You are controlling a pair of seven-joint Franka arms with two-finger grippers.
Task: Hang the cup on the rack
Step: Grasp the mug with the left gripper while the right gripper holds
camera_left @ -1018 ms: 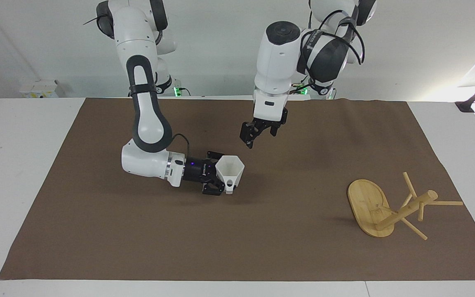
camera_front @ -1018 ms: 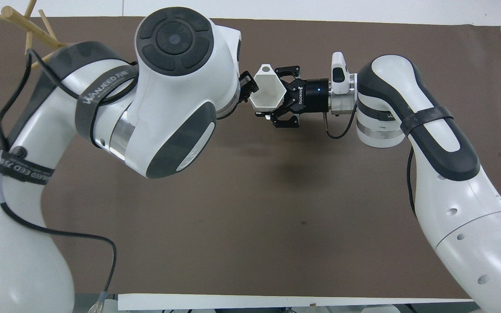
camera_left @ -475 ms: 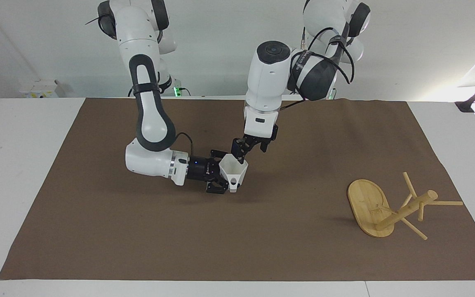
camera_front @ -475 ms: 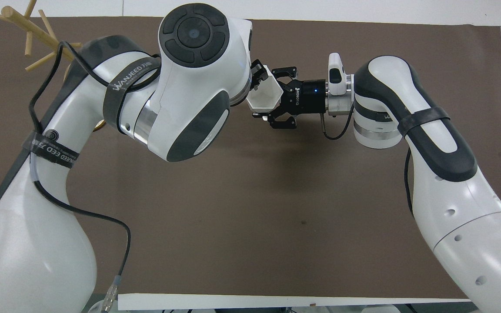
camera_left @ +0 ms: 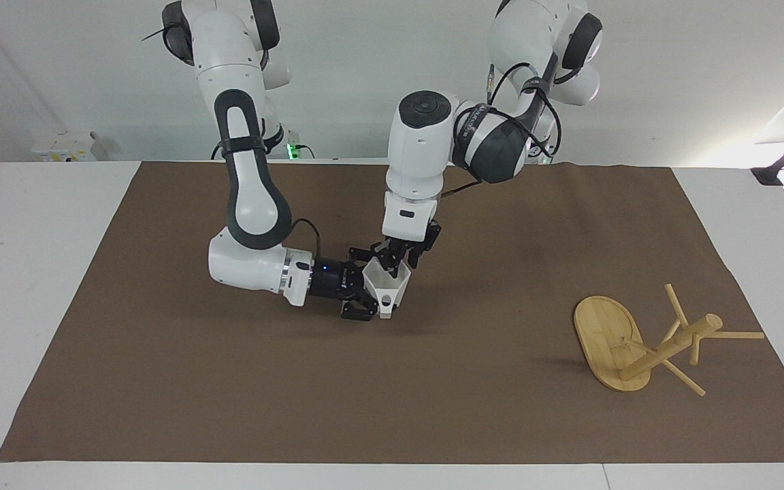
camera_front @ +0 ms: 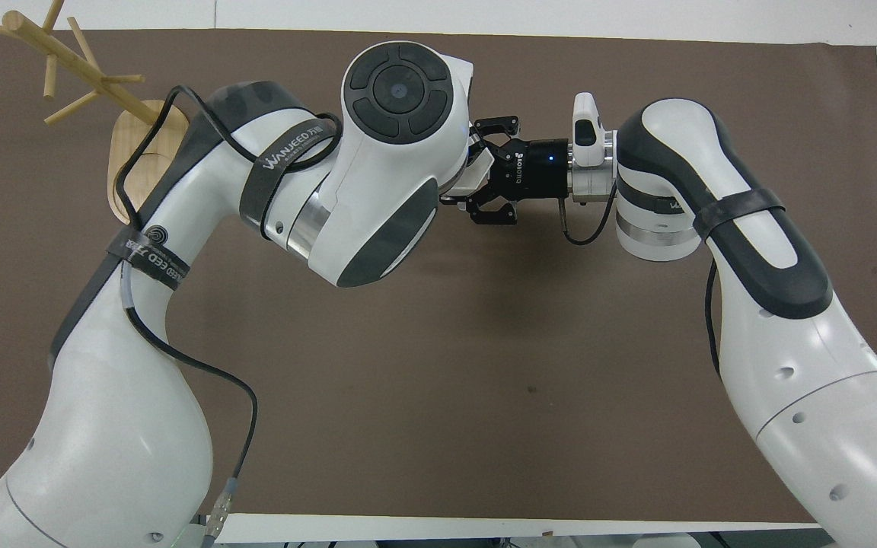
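Observation:
The robot's left gripper should close on the cup's rim (camera_left: pixel 401 278) before its right gripper opens and backs away, because the rack (camera_left: pixel 668 352) stands far from the cup in the right gripper.
My right gripper (camera_left: pixel 369 286) is shut on the white faceted cup (camera_left: pixel 386 291) and holds it upright just above the middle of the brown mat, handle facing away from the robots. My left gripper (camera_left: pixel 399 261) hangs from above, open, its fingertips at the cup's rim, one of them seemingly inside. In the overhead view the left wrist covers most of the cup (camera_front: pixel 472 172), and the right gripper (camera_front: pixel 478 169) shows beside it. The bamboo rack (camera_left: pixel 664 347) stands upright toward the left arm's end of the table, its oval base (camera_left: pixel 603 330) flat on the mat; it also shows in the overhead view (camera_front: pixel 65 61).
A brown mat (camera_left: pixel 433 408) covers most of the white table (camera_left: pixel 31 272). A small white box (camera_left: pixel 69 146) stands off the mat near the right arm's base. A black clamp (camera_left: pixel 776 170) sits at the table edge at the left arm's end.
My left gripper has come down and toward the cup, from well above it to its rim. My right gripper has kept hold of the cup, shifting it slightly.

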